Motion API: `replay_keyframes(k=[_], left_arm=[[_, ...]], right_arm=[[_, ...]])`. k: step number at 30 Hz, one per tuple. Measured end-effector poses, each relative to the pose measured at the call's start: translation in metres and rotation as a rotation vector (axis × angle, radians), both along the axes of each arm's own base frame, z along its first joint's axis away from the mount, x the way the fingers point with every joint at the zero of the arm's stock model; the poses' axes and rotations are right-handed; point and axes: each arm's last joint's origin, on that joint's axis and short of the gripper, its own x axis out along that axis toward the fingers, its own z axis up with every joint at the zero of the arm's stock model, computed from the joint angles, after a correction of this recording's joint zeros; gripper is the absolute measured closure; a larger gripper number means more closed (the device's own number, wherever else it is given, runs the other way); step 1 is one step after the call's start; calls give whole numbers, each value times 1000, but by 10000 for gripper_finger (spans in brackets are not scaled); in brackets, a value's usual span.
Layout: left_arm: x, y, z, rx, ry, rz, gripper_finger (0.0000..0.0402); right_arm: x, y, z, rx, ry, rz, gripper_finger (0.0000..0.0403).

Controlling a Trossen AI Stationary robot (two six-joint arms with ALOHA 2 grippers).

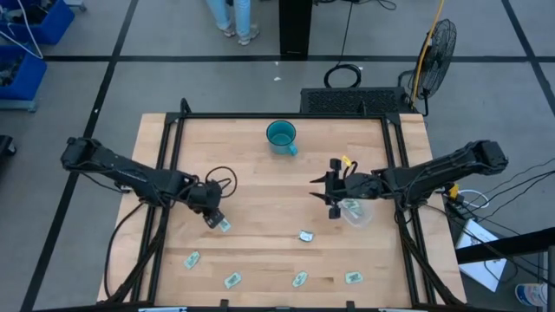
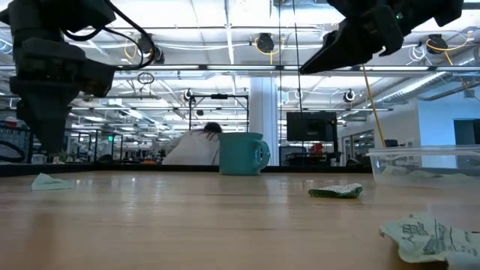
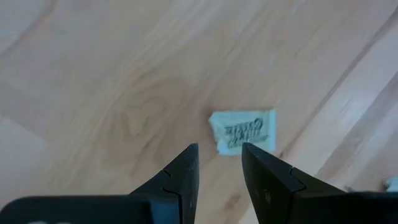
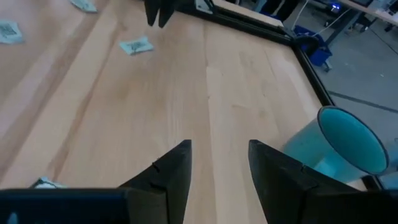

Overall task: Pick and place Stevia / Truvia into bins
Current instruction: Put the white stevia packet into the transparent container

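Note:
The sachet under my left gripper is far from the clear tub [image 1: 356, 214], so my left gripper should pick up this sachet [image 1: 225, 225] and pass it to my right gripper.
Small pale green and white Stevia sachets lie flat on the wooden table. One sachet [image 3: 242, 130] [image 1: 225, 225] lies just beyond the fingertips of my left gripper [image 3: 219, 155] [image 1: 212, 219], which is open, points down at the table and touches nothing. Others lie mid-table [image 1: 305, 235] [image 2: 335, 191] and along the near edge [image 1: 192, 259] [image 1: 231, 280] [image 1: 299, 279] [image 1: 353, 277]. The clear tub [image 1: 357, 213] [image 2: 427, 161] stands on the table's right part with sachets inside. My right gripper [image 4: 219, 162] [image 1: 321, 191] hovers open and empty above the table, just left of the tub.
A teal mug [image 1: 281, 137] [image 4: 345, 146] [image 2: 244, 154] stands near the far edge, in the middle. A black frame rail [image 4: 249, 25] borders the table. Bare wood lies between the two grippers. A person stands on the floor beyond the far edge [image 1: 234, 17].

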Motion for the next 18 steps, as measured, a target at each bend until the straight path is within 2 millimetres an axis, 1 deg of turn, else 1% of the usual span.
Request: replay_keyframes(k=[5,10,14,18], left_arm=[[-2,-3,-6,-10,1,31,275],[-7,-6,-15,5,3,30,275],[-8,-9,-29,-29,-74,35,275],[-10,-10,-39,-50,-133,30,275]], right_arm=[[-2,-1,-7,-5,15,-1,252],[-1,-1,-5,-5,-4,-1,252],[0,-1,-2,-1,-40,1,252],[0,-2,-2,-20,-32,7,252]])
